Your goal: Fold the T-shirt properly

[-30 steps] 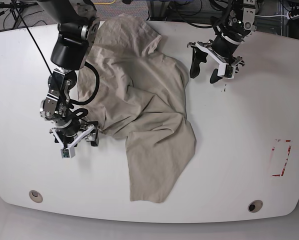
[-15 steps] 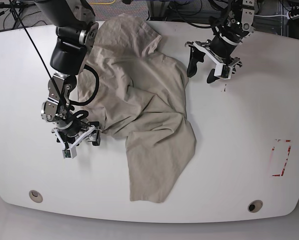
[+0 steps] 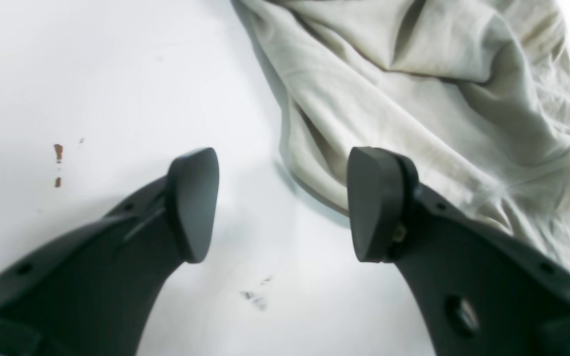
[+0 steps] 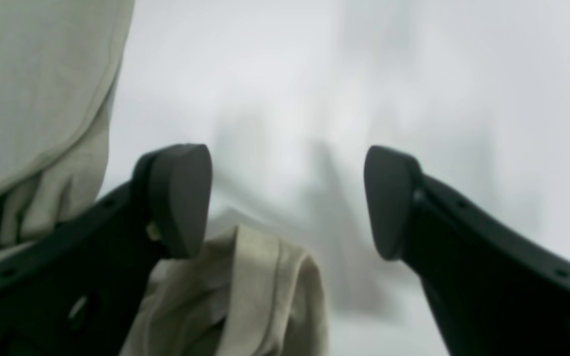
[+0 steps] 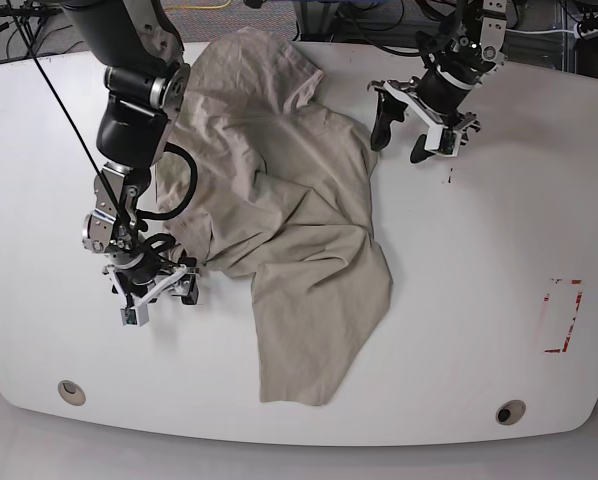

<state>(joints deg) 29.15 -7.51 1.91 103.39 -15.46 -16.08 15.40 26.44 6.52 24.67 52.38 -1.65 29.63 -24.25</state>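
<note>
The fingers of the robot's right gripper are over empty table (image 4: 289, 187) beyond the T-shirt's raised corner, so the right gripper should move back toward the T-shirt and pinch that corner (image 4: 272, 258).
The beige T-shirt (image 5: 289, 210) lies crumpled across the middle of the white table (image 5: 479, 300), running from the far edge down toward the front. My left gripper (image 5: 397, 147) hovers open just right of the shirt's upper right edge. In the left wrist view the left gripper (image 3: 285, 205) has bare table between its fingers, and the T-shirt's (image 3: 438, 99) hem lies just beyond the right fingertip (image 3: 376, 205). My right gripper (image 5: 159, 297) stands open at the shirt's left edge. In the right wrist view the right gripper (image 4: 285, 202) holds nothing, with a fold of the T-shirt (image 4: 260, 287) below its left finger.
A red rectangular mark (image 5: 562, 315) sits on the table at the right. Two round holes (image 5: 71, 391) (image 5: 510, 411) lie near the front edge. Small brown specks (image 3: 58, 152) dot the table beside the left gripper. Cables run along the back edge.
The left gripper has moved left and slightly back, closer to the shirt's right edge. The right arm has shifted a little and its gripper has sunk slightly toward the front. Both stay open.
</note>
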